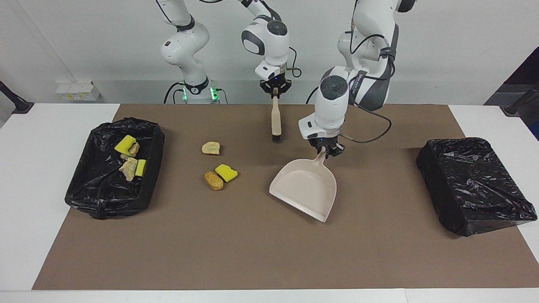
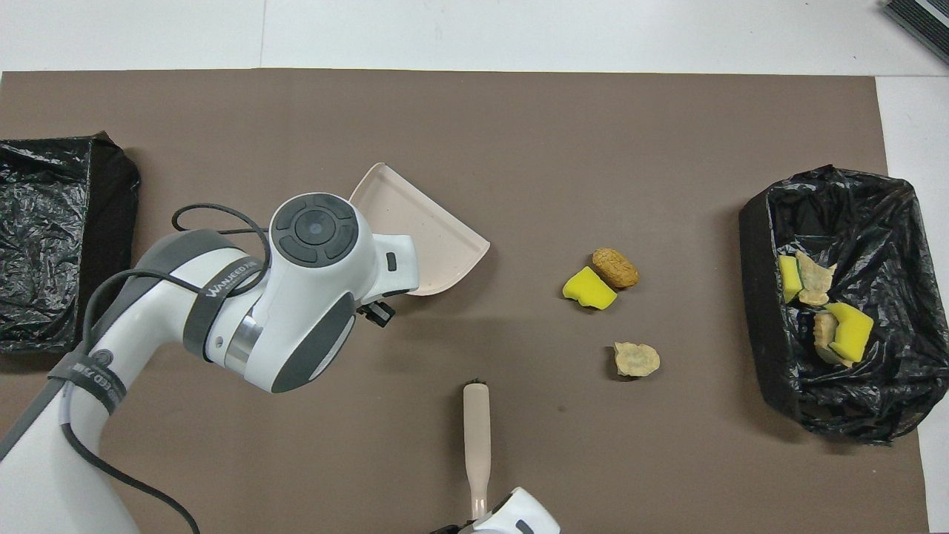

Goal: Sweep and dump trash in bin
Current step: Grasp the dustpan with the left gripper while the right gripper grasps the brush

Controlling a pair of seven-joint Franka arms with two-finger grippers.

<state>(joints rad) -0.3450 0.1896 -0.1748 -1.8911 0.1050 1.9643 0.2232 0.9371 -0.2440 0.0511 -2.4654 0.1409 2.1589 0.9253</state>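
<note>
Next, my left gripper turns the dustpan's front edge point(image 2: 437, 204) toward the trash before my right gripper sweeps, because that edge slants away from the yellow sponge piece point(image 2: 589, 289).
Three pieces of trash lie on the brown mat: a pale beige chunk point(image 1: 211, 148) point(image 2: 636, 359), a yellow sponge piece point(image 1: 226, 172) point(image 2: 589, 288) and a brown lump point(image 1: 214, 180) point(image 2: 615, 267) touching it. Several more scraps point(image 1: 128, 167) point(image 2: 841, 330) lie in the black-lined bin point(image 1: 105, 206) point(image 2: 756, 311) at the right arm's end. My left gripper point(image 1: 325, 150) is shut on the handle of a beige dustpan point(image 1: 305, 189) point(image 2: 422, 230), which slopes down to the mat. My right gripper point(image 1: 275, 93) is shut on a brush point(image 1: 276, 120) point(image 2: 477, 437) that hangs bristles down.
A second black-lined bin point(image 1: 476, 185) point(image 2: 52, 237) stands at the left arm's end of the table. The brown mat point(image 1: 252, 252) covers most of the white table. The loose trash lies between the dustpan and the bin with scraps.
</note>
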